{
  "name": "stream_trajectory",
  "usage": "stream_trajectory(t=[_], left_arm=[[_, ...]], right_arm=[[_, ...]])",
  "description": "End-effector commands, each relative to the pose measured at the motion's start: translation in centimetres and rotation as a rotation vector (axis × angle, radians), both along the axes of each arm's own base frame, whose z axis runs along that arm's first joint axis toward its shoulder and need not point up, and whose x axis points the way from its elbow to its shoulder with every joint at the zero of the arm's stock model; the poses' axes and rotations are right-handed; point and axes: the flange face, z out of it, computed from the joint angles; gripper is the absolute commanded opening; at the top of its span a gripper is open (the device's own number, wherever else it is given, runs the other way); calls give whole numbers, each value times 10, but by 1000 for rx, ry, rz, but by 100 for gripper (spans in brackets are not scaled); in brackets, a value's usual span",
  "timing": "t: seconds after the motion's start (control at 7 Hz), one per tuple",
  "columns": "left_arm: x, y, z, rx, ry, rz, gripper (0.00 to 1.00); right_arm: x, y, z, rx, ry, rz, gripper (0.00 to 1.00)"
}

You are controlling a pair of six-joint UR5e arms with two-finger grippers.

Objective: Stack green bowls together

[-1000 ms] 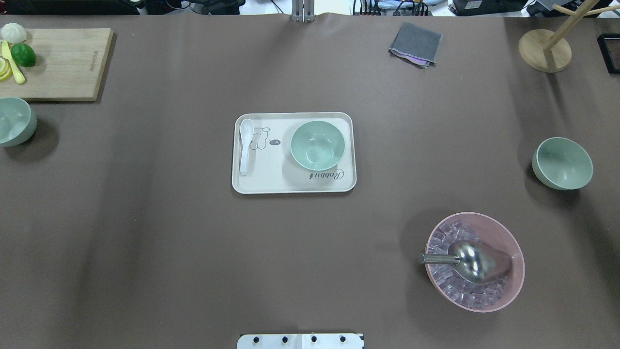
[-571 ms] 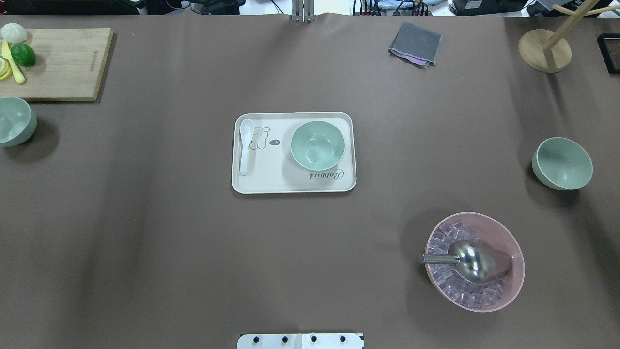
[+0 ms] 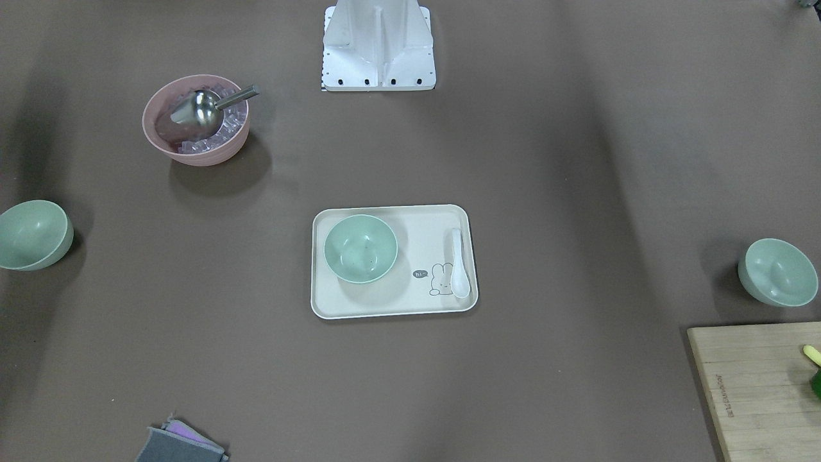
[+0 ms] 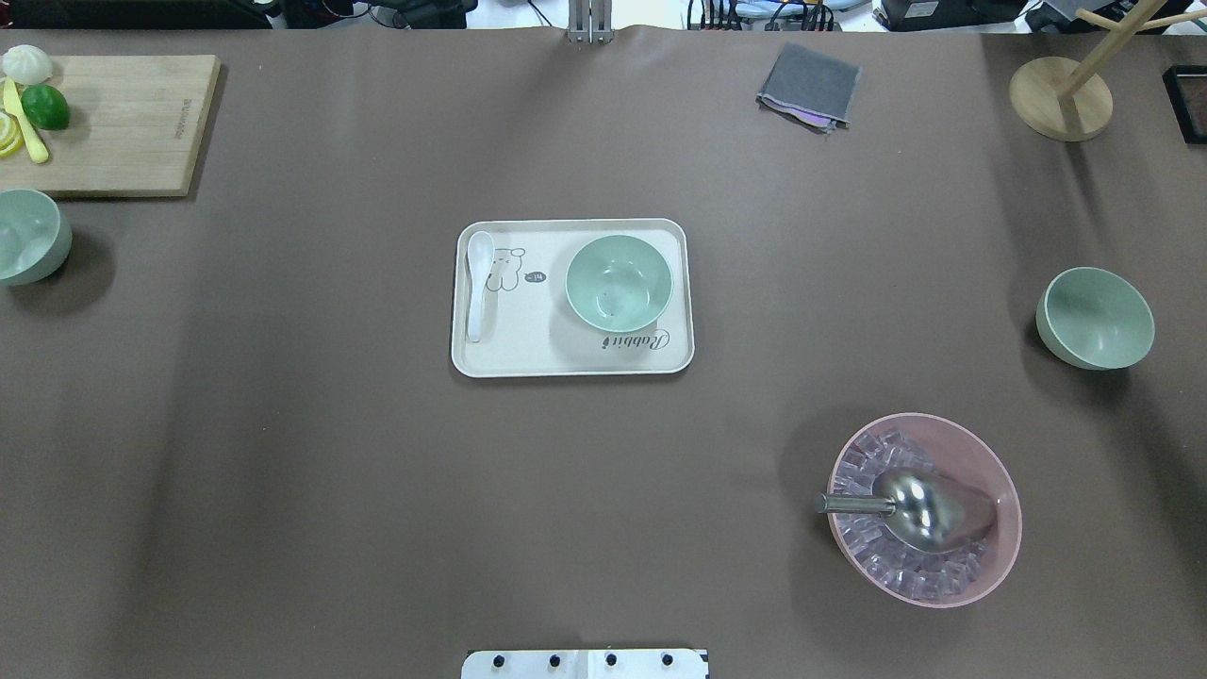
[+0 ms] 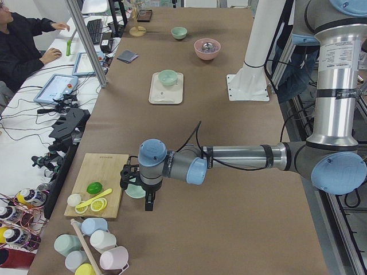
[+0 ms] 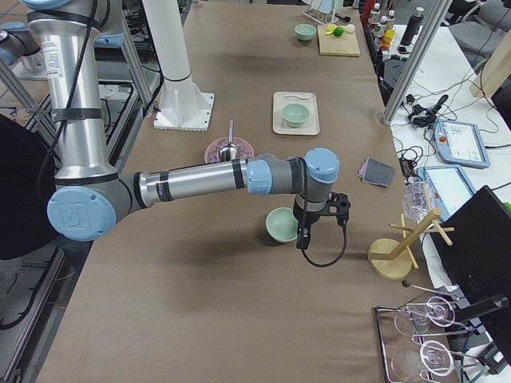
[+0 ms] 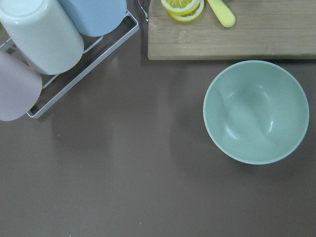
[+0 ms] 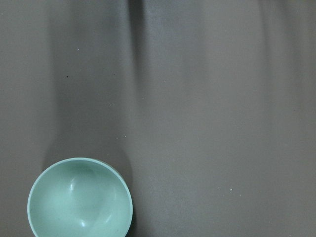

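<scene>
I expect the green bowl [image 3: 778, 273] by the cutting board to nest deep inside the tray's green bowl [image 3: 361, 249] when I lower it, since that one is empty and flared.
Three pale green bowls stand apart. One sits on the cream tray [image 4: 509, 358] at the table's middle [image 4: 619, 283] [image 3: 360, 248]. One is at the left edge [image 4: 28, 236] by the cutting board [image 7: 256, 112]. One is at the right [image 4: 1094, 318] [image 8: 80, 198]. My left gripper [image 5: 148, 203] hangs just beside the left bowl [image 5: 136, 191], shown only in the exterior left view. My right gripper [image 6: 302, 242] hangs beside the right bowl [image 6: 282, 226], shown only in the exterior right view. I cannot tell whether either is open or shut.
A pink bowl [image 4: 981, 443] with ice and a metal scoop stands front right. A white spoon [image 4: 478, 283] lies on the tray. A wooden cutting board [image 4: 123, 123] with lime and lemon is far left, a cup rack [image 7: 79, 74] beside it. A grey cloth [image 4: 809, 85] and wooden stand [image 4: 1061, 97] are at the back.
</scene>
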Motion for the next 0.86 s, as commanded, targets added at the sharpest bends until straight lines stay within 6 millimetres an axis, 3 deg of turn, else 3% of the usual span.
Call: stream_trajectory(t=[0.0,0.14,0.29,0.43,0.71], left_arm=[[24,-46,7,20,49,-40,98],[33,-73,-1,23,51,-35,98],[55,-84,2,33,50,-3,98],[92,-85,17,45,56,42,98],[129,-89,29,5,55,72,97]], right_arm=[[-4,-5,-3,-8,-1,9,100],[-3,-7,-3,-10,-2,11,100],[-4,-8,-5,-8,-4,12,100],[-4,-10,-6,-9,-6,17,100],[-5,-11,-9,-8,-6,19,100]])
